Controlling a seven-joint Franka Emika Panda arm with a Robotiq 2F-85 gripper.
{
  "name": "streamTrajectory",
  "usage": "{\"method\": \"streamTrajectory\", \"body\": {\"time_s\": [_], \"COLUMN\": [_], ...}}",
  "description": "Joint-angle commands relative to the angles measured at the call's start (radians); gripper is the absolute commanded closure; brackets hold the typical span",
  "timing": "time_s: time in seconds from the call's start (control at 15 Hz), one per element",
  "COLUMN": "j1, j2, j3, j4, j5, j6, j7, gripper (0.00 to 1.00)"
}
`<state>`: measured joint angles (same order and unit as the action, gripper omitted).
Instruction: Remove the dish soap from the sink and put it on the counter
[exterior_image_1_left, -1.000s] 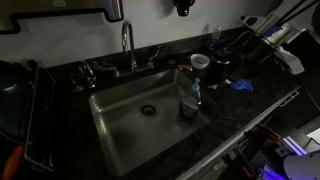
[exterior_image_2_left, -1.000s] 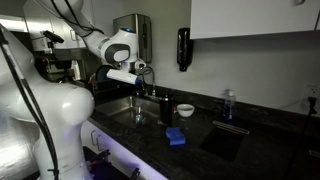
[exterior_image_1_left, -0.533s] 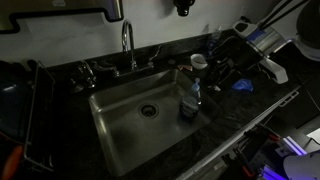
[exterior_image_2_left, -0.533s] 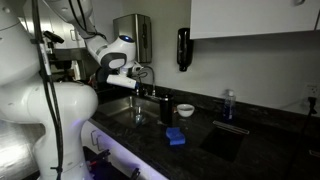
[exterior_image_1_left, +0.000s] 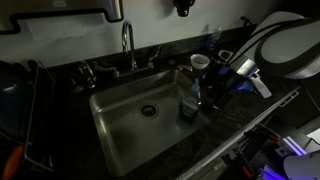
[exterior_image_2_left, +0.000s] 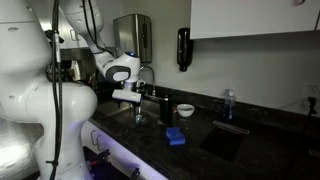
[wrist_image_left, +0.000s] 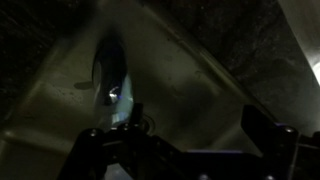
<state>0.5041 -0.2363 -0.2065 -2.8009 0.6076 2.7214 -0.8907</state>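
Observation:
Next, my gripper swings across until its two fingers are on either side of the bottle (exterior_image_1_left: 195, 93) before it closes, because the dish soap (wrist_image_left: 112, 80) stands beside one open finger, outside the gap.
The dish soap (exterior_image_1_left: 190, 100) stands upright in the right part of the sink (exterior_image_1_left: 120, 128), near its right wall. In the wrist view the bottle (wrist_image_left: 112, 75) shows blurred at the upper left, just beyond my left finger. My gripper (exterior_image_1_left: 209, 91) hangs over the sink's right rim, close beside the bottle and not touching it. Its fingers (wrist_image_left: 175, 135) are spread wide with only the sink floor (wrist_image_left: 195, 85) between them. In an exterior view my gripper (exterior_image_2_left: 141, 98) is low over the basin. The dark counter (exterior_image_1_left: 255, 105) surrounds the sink.
The chrome faucet (exterior_image_1_left: 128, 45) rises behind the sink. A white cup (exterior_image_1_left: 200, 62) and a flat blue item (exterior_image_1_left: 243, 86) sit on the counter right of the basin. A blue sponge (exterior_image_2_left: 176, 136), a white bowl (exterior_image_2_left: 185, 110) and another bottle (exterior_image_2_left: 229, 103) stand on the counter.
My arm has swung down and in from above the counter toward the sink's right side, bringing the gripper close to the dish soap. The bottle has not moved.

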Motion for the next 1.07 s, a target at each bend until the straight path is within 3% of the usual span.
{"method": "streamTrajectory", "body": {"time_s": [0.0,0.53,1.0], "j1": [-0.038,0.084,0.109], "j2": [0.103,0.158,0.240], "j3": [0.010,0.013,0.021], "j4": [0.006,0.053,0.032], "j5": [-0.038,0.235,0.238], "j6": [0.096,0.257,0.498], "j7": [-0.033,-0.231,-0.202], "gripper": [0.00,0.00,0.00]}}
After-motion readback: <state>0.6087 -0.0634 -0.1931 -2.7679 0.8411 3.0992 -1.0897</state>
